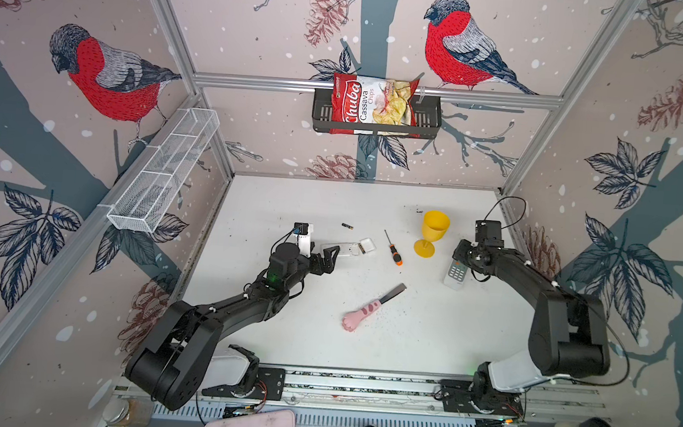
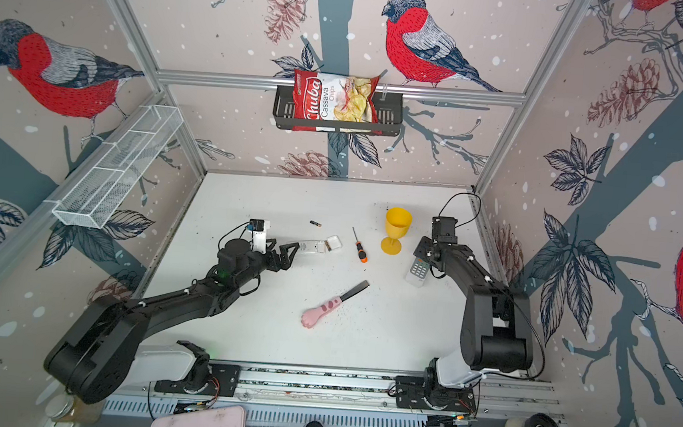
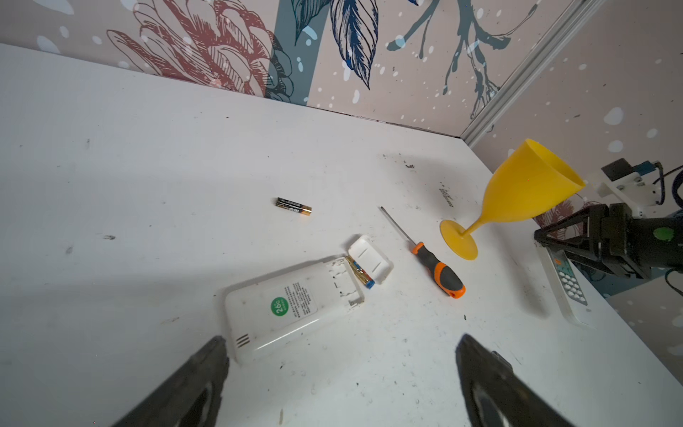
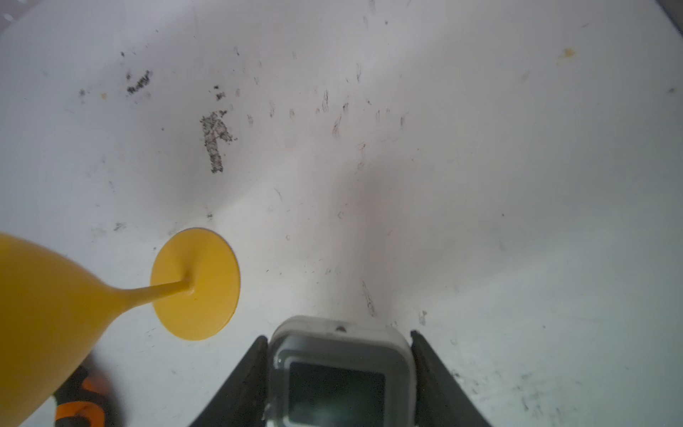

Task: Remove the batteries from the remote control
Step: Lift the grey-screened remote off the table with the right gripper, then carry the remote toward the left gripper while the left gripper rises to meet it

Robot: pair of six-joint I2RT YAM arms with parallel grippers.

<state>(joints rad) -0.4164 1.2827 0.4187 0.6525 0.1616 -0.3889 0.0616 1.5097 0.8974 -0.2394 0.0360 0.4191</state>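
The buttoned remote (image 1: pixel 455 276) is in my right gripper, far from the clear space (image 3: pixel 174 288) past the open remote's closed end, so I should pass it to my left gripper.
A white remote control (image 3: pixel 292 303) lies face down at mid-table in both top views (image 1: pixel 343 250) (image 2: pixel 310 246), its battery bay open. One battery (image 3: pixel 360 273) lies just outside the bay, between it and the cover. Another battery (image 3: pixel 294 206) lies loose on the table behind it (image 1: pixel 347 226) (image 2: pixel 315 223). The white bay cover (image 3: pixel 369 258) rests beside the open end. My left gripper (image 3: pixel 342 338) is open near the remote's closed end, its fingers well above the remote. My right gripper (image 4: pixel 339 335) is shut on the screen end of a second, buttoned remote (image 1: pixel 456 273) at the right.
An orange-and-black screwdriver (image 1: pixel 394 252) lies right of the cover. A yellow goblet (image 1: pixel 432 232) stands close to the right gripper, its foot (image 4: pixel 196 284) beside the fingers. A pink paw-handled knife (image 1: pixel 365 312) lies nearer the front. Walls enclose the table.
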